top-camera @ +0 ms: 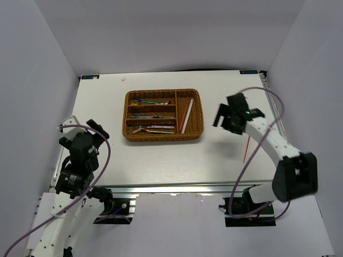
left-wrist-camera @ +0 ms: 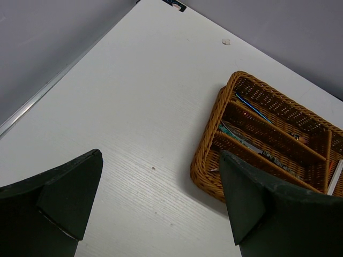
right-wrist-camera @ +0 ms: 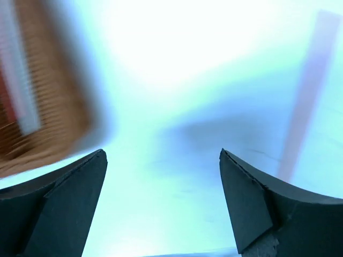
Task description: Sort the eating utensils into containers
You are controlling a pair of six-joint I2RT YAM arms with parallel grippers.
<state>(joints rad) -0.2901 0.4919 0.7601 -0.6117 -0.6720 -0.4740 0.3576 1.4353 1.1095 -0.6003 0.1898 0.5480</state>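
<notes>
The loose red chopstick point(top-camera: 246, 150) lies clear of the wicker tray, so I should go on moving my open right gripper toward the chopstick's far half point(top-camera: 248, 142) before I close there.
The brown wicker tray point(top-camera: 128, 115) sits at the table's middle back, and shows in the left wrist view point(left-wrist-camera: 206, 155) and blurred in the right wrist view point(right-wrist-camera: 59, 107). Its three horizontal slots hold iridescent knives, a fork and spoons point(top-camera: 153, 115). The vertical slot holds a red and a white chopstick point(top-camera: 187, 115). One red chopstick point(top-camera: 247, 148) lies on the table right of the tray, blurred in the right wrist view point(right-wrist-camera: 305, 96). My right gripper point(top-camera: 224, 119) is open and empty, above the table between tray and chopstick. My left gripper point(top-camera: 96, 130) is open and empty at the near left.
White walls enclose the table on three sides. A metal rail point(top-camera: 182, 187) runs along the near edge. A small white scrap point(top-camera: 123, 78) lies at the back left.
</notes>
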